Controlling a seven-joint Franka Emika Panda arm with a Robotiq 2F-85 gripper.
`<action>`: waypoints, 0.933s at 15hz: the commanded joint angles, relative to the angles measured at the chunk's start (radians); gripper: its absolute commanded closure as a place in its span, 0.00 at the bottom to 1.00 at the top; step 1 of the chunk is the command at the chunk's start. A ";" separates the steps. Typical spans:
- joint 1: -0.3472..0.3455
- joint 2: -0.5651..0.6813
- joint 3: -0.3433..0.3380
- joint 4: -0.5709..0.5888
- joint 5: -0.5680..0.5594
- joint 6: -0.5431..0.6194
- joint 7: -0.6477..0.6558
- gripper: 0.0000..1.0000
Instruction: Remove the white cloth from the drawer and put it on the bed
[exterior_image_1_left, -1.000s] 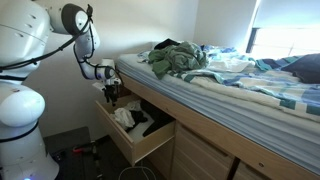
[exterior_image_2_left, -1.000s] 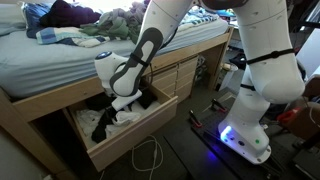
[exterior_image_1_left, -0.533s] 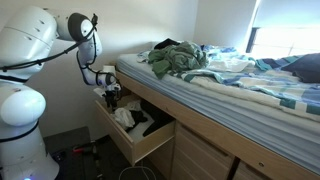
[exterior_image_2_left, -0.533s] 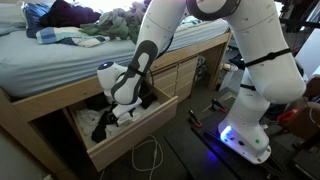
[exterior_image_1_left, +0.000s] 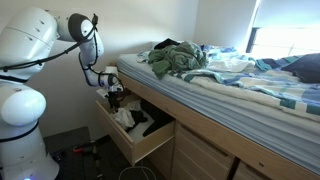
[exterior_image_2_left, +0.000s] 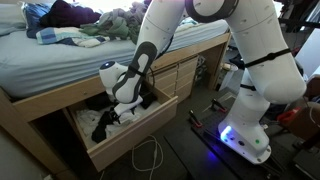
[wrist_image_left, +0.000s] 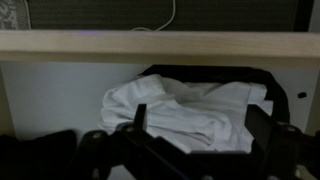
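The white cloth's folds (wrist_image_left: 185, 108) are on top of the dark garment and below my open fingers, so my gripper should keep going down into the folds (wrist_image_left: 198, 128) and close there.
The white cloth (wrist_image_left: 190, 112) lies crumpled in the open wooden drawer (exterior_image_1_left: 150, 147) under the bed, among dark clothes. It also shows in both exterior views (exterior_image_1_left: 127, 117) (exterior_image_2_left: 128, 113). My gripper (wrist_image_left: 200, 122) hangs open just above the cloth, one finger on each side of it, holding nothing. In both exterior views the gripper (exterior_image_1_left: 113, 100) (exterior_image_2_left: 122, 100) reaches down into the drawer. The bed (exterior_image_1_left: 250, 90) has a blue striped sheet and is directly above the drawer.
Dark garments (exterior_image_2_left: 103, 122) lie in the drawer beside the cloth. A heap of green and other clothes (exterior_image_1_left: 175, 58) sits on the bed. More closed drawers (exterior_image_2_left: 190, 70) run along the bed frame. A white cable (exterior_image_2_left: 150, 160) lies on the floor.
My gripper has lowered slightly into the drawer, closer to the white cloth. The cloth has not moved.
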 joint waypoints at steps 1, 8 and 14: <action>0.007 0.038 -0.030 0.053 -0.007 -0.003 -0.009 0.00; 0.006 0.138 -0.050 0.174 -0.004 -0.023 -0.040 0.00; -0.005 0.237 -0.051 0.265 0.010 -0.029 -0.056 0.00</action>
